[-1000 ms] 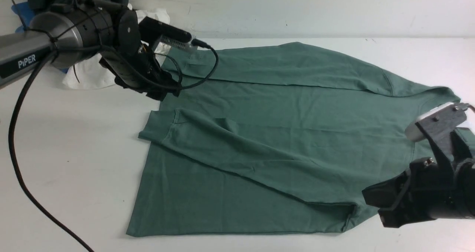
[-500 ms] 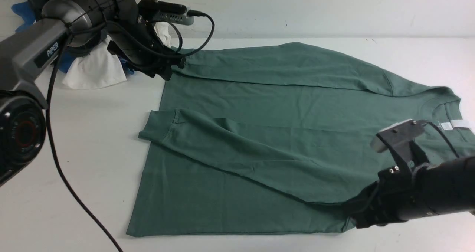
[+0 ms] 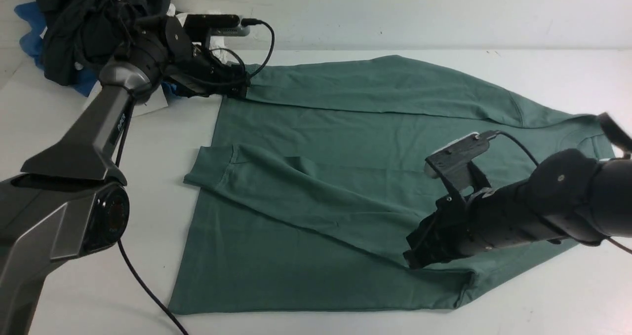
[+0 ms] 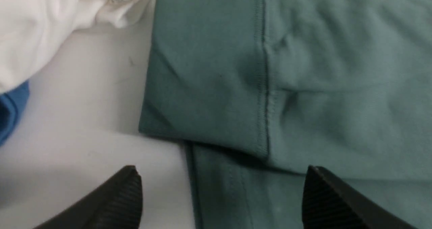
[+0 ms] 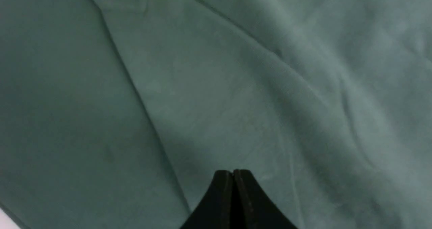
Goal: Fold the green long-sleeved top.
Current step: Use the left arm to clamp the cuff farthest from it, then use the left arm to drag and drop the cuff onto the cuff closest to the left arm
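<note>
The near sleeve [image 3: 320, 203] is lying flat over the top's body, with its cuff [image 3: 206, 166] past the hem. The sleeve will come along folded when I pull the hem corner.
The green long-sleeved top [image 3: 365, 142] lies flat on the white table, hem to the left, with both sleeves folded across the body. My left gripper [image 3: 240, 86] is open at the far left corner. Its fingertips [image 4: 128, 188] stand wide apart just short of the far sleeve's cuff [image 4: 206, 87], holding nothing. My right gripper [image 3: 412, 258] is shut and empty, low over the near sleeve [image 3: 316, 197] close to its shoulder end. In the right wrist view the shut gripper [image 5: 233, 171] hovers over green cloth [image 5: 216, 87] beside a fold edge.
A white garment [image 3: 123, 98], a black garment [image 3: 84, 24] and a blue cloth [image 3: 27, 17] are piled at the far left corner, right by the left gripper. The left arm's cable [image 3: 143, 285] trails over the table's near left. A wall closes the back.
The left arm has reached farther back and down to the far cuff, and its jaws have opened wider. The right arm has moved left over the top, still shut.
</note>
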